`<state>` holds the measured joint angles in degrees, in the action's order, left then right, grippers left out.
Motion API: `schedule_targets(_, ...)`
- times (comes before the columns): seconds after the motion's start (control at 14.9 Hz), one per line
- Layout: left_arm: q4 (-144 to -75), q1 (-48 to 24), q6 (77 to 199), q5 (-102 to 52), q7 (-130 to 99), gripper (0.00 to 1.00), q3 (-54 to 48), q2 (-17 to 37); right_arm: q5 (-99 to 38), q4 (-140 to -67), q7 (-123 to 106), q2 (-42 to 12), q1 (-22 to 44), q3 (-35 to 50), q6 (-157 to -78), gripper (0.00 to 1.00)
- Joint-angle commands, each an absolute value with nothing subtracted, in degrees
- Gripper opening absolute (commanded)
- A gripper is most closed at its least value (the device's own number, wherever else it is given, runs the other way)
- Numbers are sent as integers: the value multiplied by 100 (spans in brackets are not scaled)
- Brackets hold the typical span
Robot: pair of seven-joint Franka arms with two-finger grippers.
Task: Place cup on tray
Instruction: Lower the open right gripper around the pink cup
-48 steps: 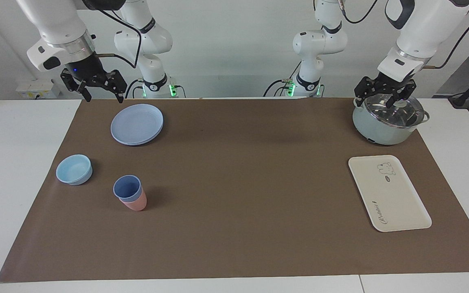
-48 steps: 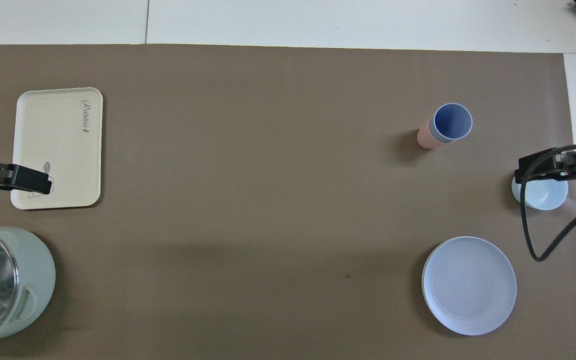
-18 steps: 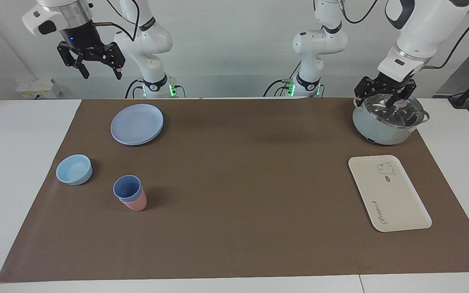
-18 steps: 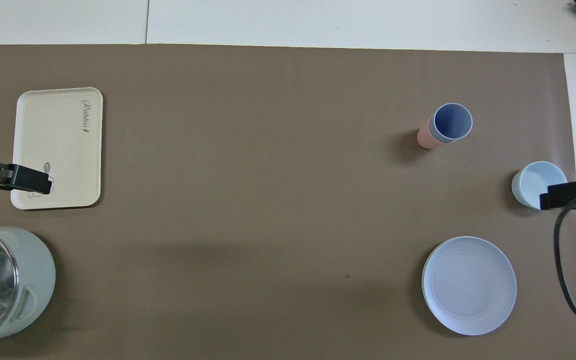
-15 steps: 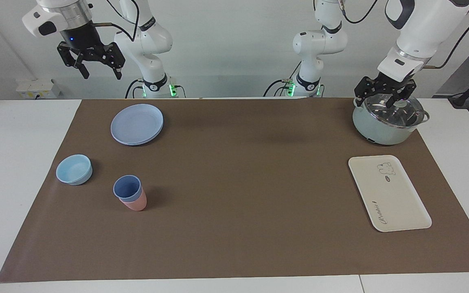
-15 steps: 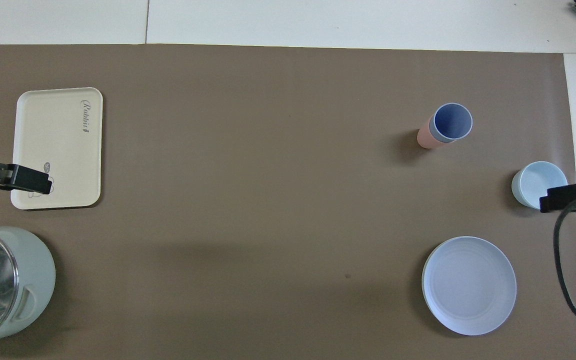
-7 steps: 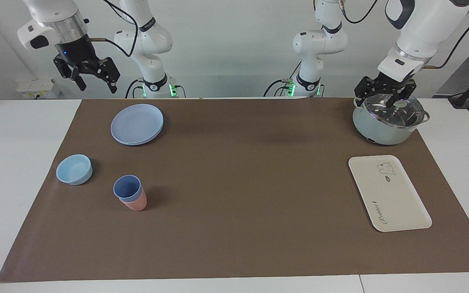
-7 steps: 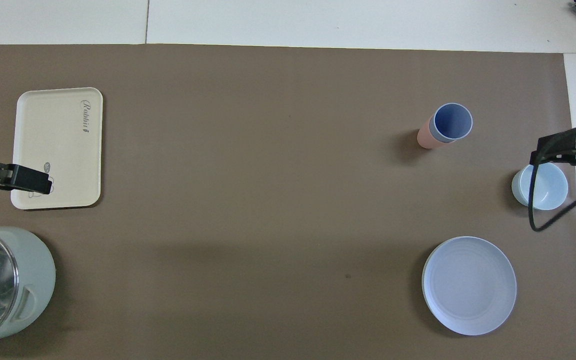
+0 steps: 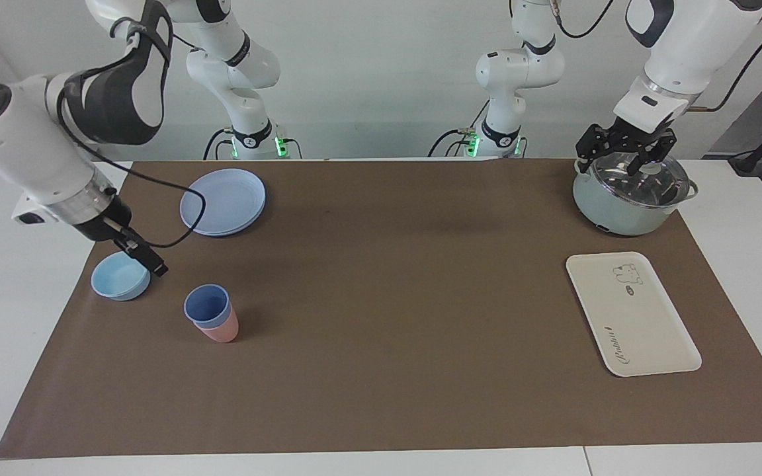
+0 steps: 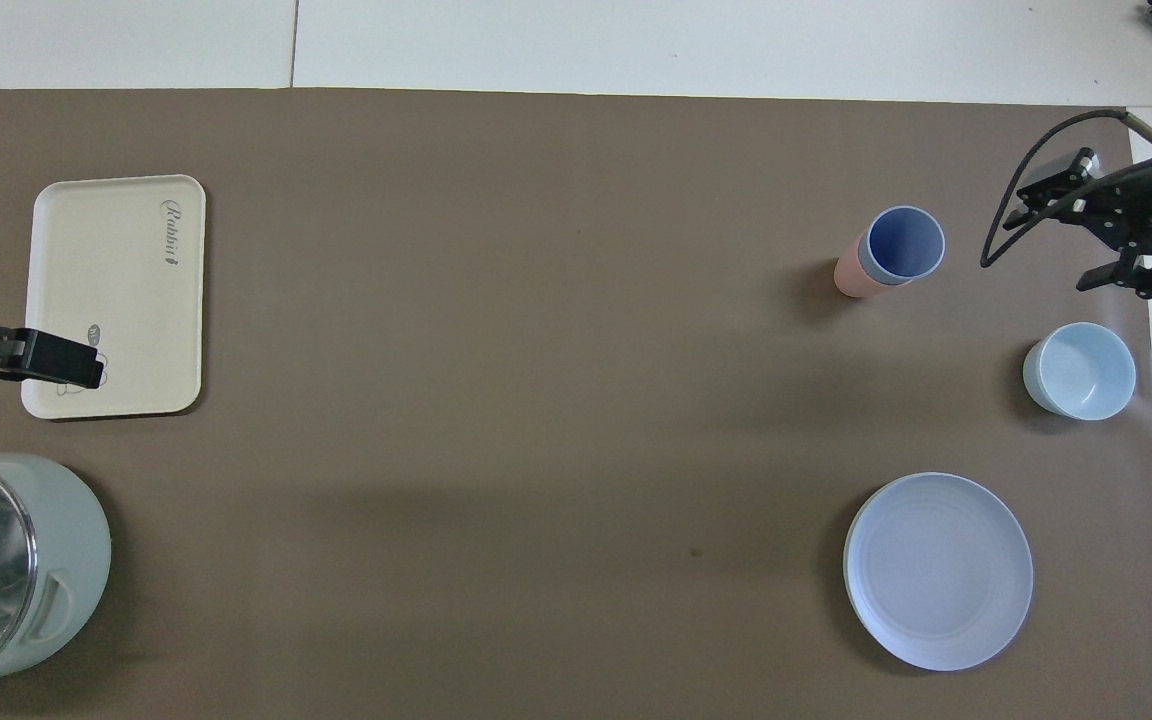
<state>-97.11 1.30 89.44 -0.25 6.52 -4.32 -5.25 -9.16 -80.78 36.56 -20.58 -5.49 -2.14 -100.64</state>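
The periwinkle-blue cup's raised rim (image 10: 872, 268) is clear of the salmon-pink cup. So the periwinkle-blue cup will come sliding out when my left gripper pulls on it.
The periwinkle-blue cup (image 9: 208, 305) (image 10: 901, 245) stands upright, nested in a salmon-pink cup (image 9: 221, 330) (image 10: 851, 275), on the brown mat toward the right arm's end. The cream tray (image 9: 632, 317) (image 10: 116, 300) lies flat and bare toward the left arm's end. My right gripper (image 9: 146, 259) (image 10: 1056, 238) hangs open well above the mat between the light-blue bowl and the stacked cups, touching neither, with nothing in it. My left gripper (image 9: 609, 165) waits open, high above the table near the tray and the pot.
A light-blue bowl (image 9: 120, 276) (image 10: 1079, 370) sits beside the cups, nearer the mat's edge. Stacked blue plates (image 9: 222, 201) (image 10: 938, 570) lie nearer to the robots. A pale green pot with a glass lid (image 9: 632, 198) (image 10: 6, 570) stands near the tray.
The right arm has swung down from high near its base to well above the bowl and cups, its gripper staying open. The left arm, cups and tray have not moved.
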Motion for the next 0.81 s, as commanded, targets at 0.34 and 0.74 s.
schedule_targets(0.34, -9756, 220, 8886, -35, 747, 100, -466, -580, -1994, -6628, 4781, -3900, -1019, -132, -10222, 96)
schedule_targets(0.74, -9756, 220, 8895, -44, 747, 100, -466, -580, -2812, -6662, 5115, -4351, -1037, -132, -10283, 96)
